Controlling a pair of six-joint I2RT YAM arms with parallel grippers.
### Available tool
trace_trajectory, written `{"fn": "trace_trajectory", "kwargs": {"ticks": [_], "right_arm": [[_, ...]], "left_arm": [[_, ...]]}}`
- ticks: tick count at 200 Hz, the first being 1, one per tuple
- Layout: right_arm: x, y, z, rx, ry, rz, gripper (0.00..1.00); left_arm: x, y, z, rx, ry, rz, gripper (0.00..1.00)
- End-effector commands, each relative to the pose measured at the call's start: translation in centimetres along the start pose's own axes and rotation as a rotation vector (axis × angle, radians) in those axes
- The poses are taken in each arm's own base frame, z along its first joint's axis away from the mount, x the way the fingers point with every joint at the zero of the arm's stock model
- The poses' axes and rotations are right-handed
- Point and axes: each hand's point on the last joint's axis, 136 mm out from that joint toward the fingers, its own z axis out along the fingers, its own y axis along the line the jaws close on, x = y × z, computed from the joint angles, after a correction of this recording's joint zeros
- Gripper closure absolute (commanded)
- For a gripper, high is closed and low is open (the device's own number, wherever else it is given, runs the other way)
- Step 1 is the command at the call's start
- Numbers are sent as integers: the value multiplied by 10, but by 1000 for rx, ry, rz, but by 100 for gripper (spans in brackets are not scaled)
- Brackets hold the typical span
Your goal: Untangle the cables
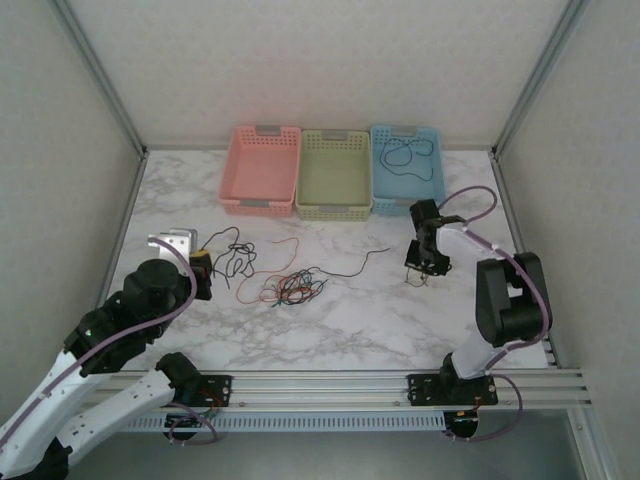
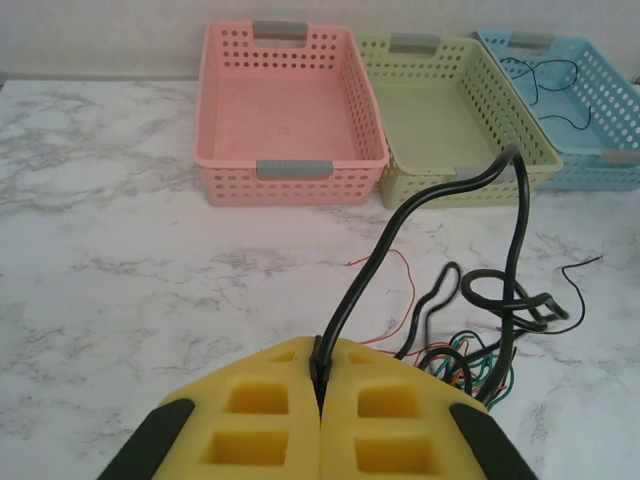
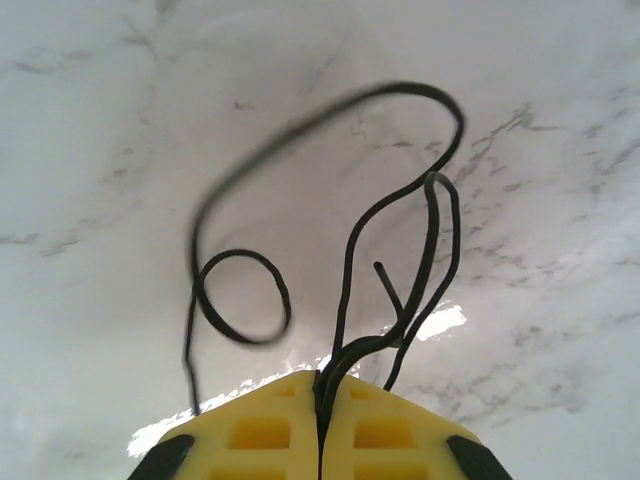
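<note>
The black cable in my right gripper is hanging clear of the tangle. I should keep carrying it until its loops are over the blue basket (image 1: 406, 178), then let go.
A tangle of thin cables (image 1: 292, 288) in red, orange, green and black lies mid-table; the same tangle of cables (image 2: 470, 365) shows in the left wrist view. A looping black cable (image 1: 232, 258) hangs from my left gripper, apart from the pile. That left gripper (image 2: 322, 372) is shut on this black cable (image 2: 430, 215). A thin black strand (image 1: 350, 264) trails right. My right gripper (image 1: 420, 262) hovers over the table's right side; the right gripper (image 3: 322, 388) is shut on another black cable (image 3: 400, 240), which dangles in loops.
Three baskets stand along the back: pink (image 1: 264, 170), green (image 1: 334, 174), and blue (image 1: 407, 165) with a thin black cable (image 1: 405, 152) inside. An aluminium rail (image 1: 330, 385) runs along the near edge. White walls enclose the marble table (image 1: 350, 330).
</note>
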Motion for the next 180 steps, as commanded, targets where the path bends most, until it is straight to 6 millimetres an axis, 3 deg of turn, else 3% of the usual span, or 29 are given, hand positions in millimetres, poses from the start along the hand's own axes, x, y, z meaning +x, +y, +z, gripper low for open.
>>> {"fn": "trace_trajectory", "kwargs": {"ticks": [1, 32, 66, 104, 147, 160, 180], "right_arm": [[-35, 5, -53, -49, -150, 6, 100], [-93, 17, -115, -108, -365, 22, 100], [-163, 32, -149, -74, -519, 51, 100], [-230, 51, -143, -54, -539, 111, 100], [-272, 92, -111, -108, -466, 112, 98], [-278, 103, -98, -128, -441, 109, 90], [-281, 111, -82, -131, -402, 112, 66]], "left_arm": [[-2, -1, 0, 10, -17, 6, 100], [-1, -1, 1, 8, -13, 9, 100], [1, 0, 2, 5, -8, 14, 100], [2, -1, 4, 1, -2, 24, 100], [-1, -3, 1, 14, 3, 18, 100], [-2, -3, -2, 17, 6, 20, 100], [-2, -2, -5, 21, 4, 13, 100]]}}
